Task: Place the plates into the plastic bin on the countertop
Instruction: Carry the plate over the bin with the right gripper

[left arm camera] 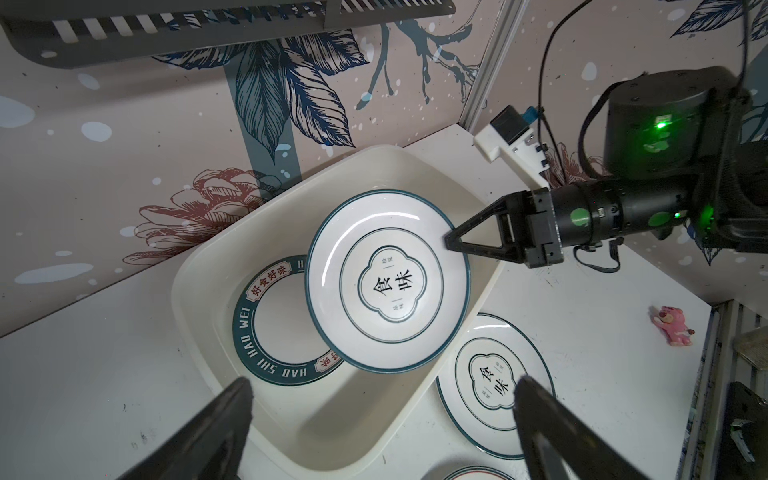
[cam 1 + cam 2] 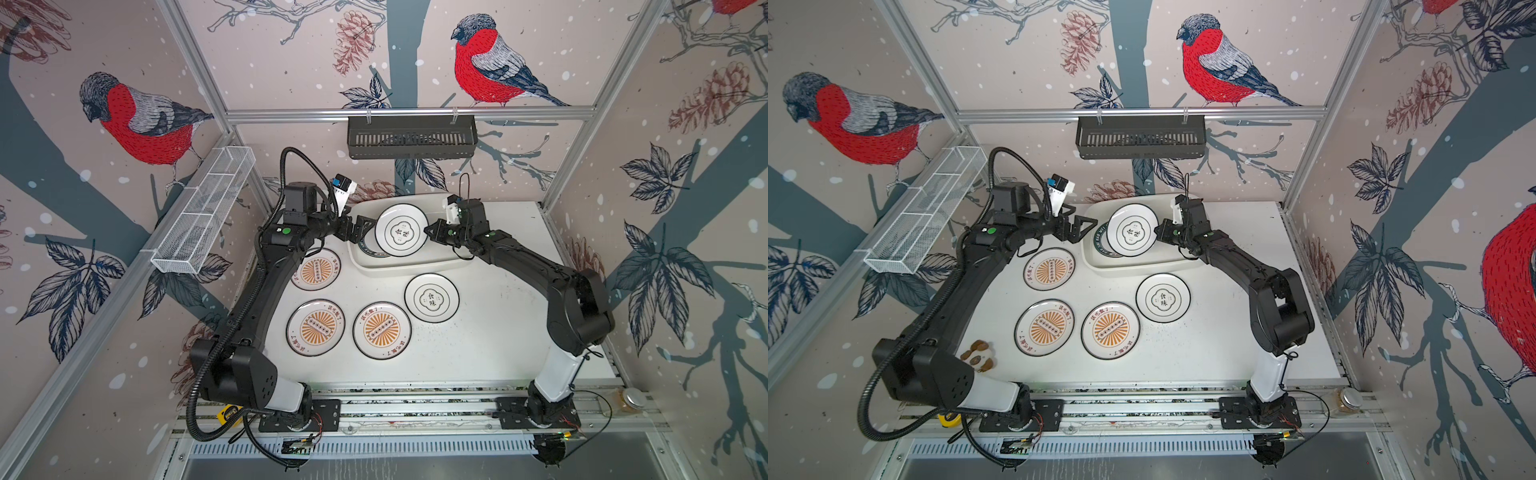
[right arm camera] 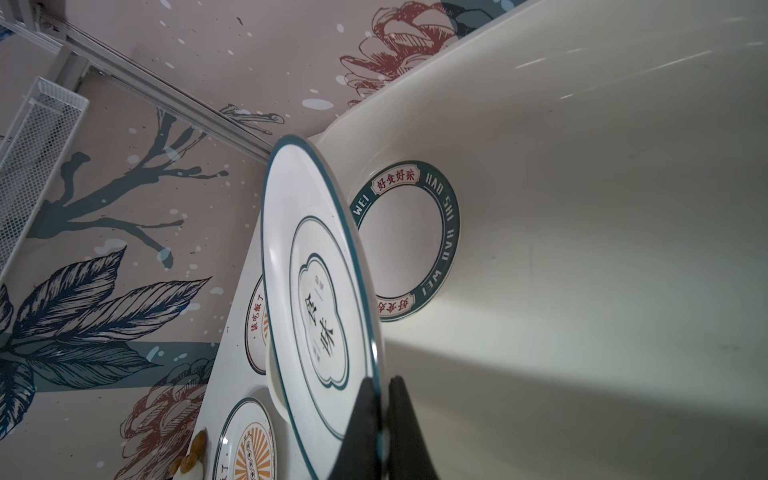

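I see the held quatrefoil plate's printed side up above the flat teal-ringed plate. My right gripper keeps moving across and down, then lets go once the plates stack.
My right gripper is shut on the rim of a quatrefoil plate. It holds the plate tilted above the cream plastic bin. A teal-ringed plate lies flat inside the bin, partly hidden. My left gripper hangs open and empty over the bin's left end. On the countertop lie another quatrefoil plate and three sunburst plates.
A black slotted rack hangs on the back wall and a white wire basket on the left wall. A pink toy sits near the right edge of the countertop. A brown-and-white toy lies by the left arm.
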Tool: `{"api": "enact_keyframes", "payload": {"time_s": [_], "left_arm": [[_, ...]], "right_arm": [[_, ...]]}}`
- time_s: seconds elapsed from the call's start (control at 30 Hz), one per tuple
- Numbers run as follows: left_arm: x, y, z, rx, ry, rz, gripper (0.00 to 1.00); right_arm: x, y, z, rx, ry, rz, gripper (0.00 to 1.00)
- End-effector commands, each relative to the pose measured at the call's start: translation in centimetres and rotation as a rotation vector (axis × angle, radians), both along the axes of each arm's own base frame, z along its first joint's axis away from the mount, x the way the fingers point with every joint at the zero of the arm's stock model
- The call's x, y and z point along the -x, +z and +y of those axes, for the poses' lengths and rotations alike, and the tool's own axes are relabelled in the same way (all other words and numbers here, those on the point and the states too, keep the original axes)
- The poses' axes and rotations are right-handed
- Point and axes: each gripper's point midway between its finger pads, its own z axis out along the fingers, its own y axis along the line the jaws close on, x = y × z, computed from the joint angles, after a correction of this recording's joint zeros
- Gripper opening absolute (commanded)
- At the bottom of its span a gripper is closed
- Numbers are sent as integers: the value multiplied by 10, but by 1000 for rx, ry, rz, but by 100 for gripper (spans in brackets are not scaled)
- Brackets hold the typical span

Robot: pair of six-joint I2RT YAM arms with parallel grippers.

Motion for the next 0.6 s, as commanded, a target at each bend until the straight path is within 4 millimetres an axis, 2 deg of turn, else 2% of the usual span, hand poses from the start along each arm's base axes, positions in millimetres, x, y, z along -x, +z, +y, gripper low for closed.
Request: {"api": "enact_keyframes", "payload": {"time_s": [0.0,0.17,0.33,0.57], "left_arm": [[2,1,1,5,3,10,97],[0,3,0,8,3,9,97],[-1,0,-2,7,-16,15,97],[-1,-9,-6,7,-33,40,97]], "right_arm": [[-15,11,15,-43,44,-63,1],[-38,7,29,-73,49,-63,1],[-60,-14,44,-82,64,-25,1],[-77,-42,66,-82,102,28,3]]}}
